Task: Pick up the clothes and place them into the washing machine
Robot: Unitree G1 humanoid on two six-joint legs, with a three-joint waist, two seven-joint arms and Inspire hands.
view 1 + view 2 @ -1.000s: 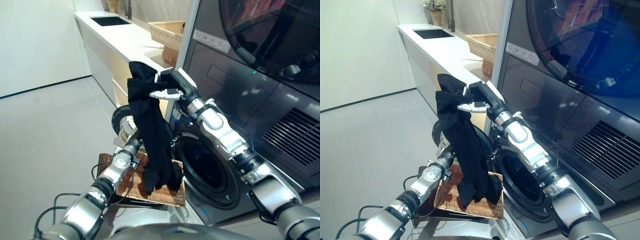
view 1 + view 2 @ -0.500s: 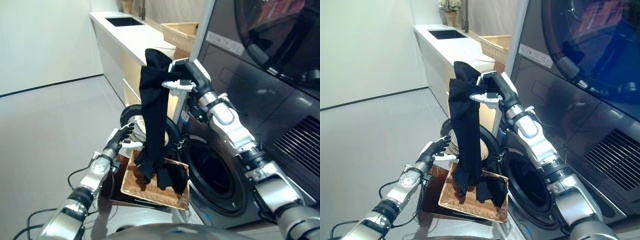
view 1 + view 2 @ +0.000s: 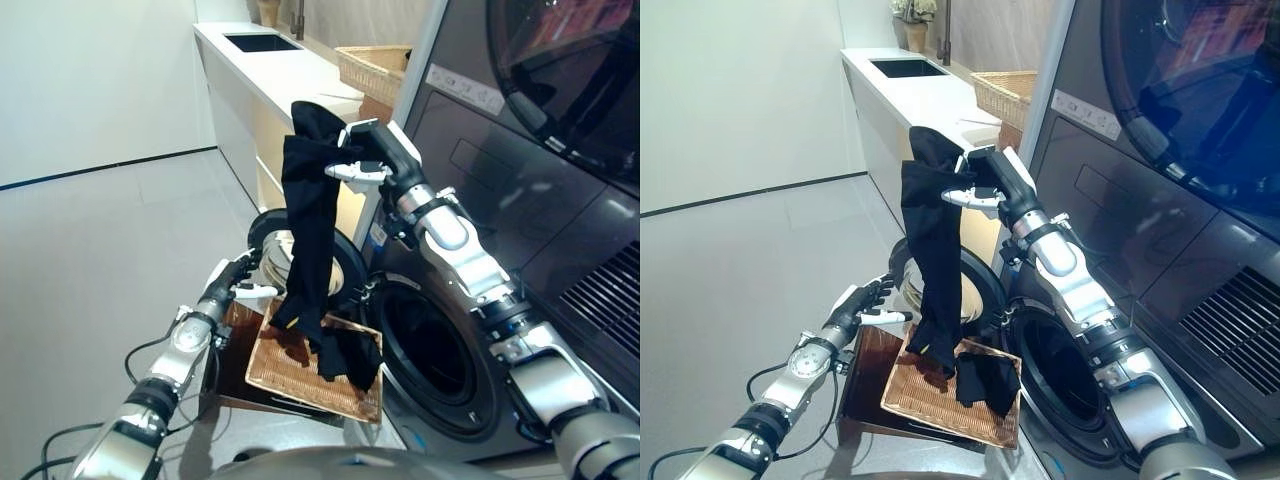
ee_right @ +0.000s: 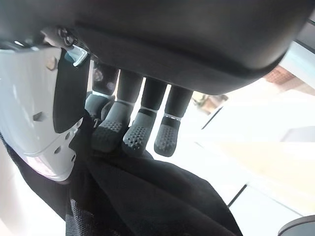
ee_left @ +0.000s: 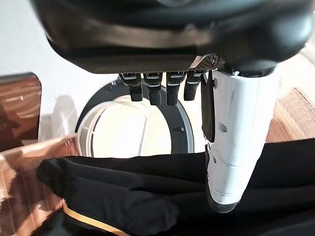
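I expect the garment [image 3: 312, 225] to fold over on itself when I hold it by its middle with my left gripper and let go of its top with my right, because it is long and hangs limp.
My right hand [image 3: 368, 160] is shut on a long black garment [image 3: 308, 225] and holds it high in front of the washing machine [image 3: 470, 230]. The garment hangs straight down, and its lower end lies bunched in the shallow wicker basket [image 3: 290, 372] on the low dark brown box [image 3: 228, 375]. In the right wrist view the fingers [image 4: 140, 132] and thumb pinch the black cloth [image 4: 147, 196]. My left hand [image 3: 232, 283] is open and empty just left of the hanging garment, above the basket's far edge. The machine's round door [image 3: 345, 275] stands open behind the cloth, and the drum opening [image 3: 425, 345] is to the right.
A white counter [image 3: 270, 70] with a dark sink [image 3: 262, 42] runs along the back left. A second wicker basket [image 3: 375, 68] sits on it next to the machine. Grey floor [image 3: 90, 260] spreads to the left.
My left hand has drawn out from behind the cloth to its left side, open. The garment now hangs straighter and a little higher. The camera has shifted as well.
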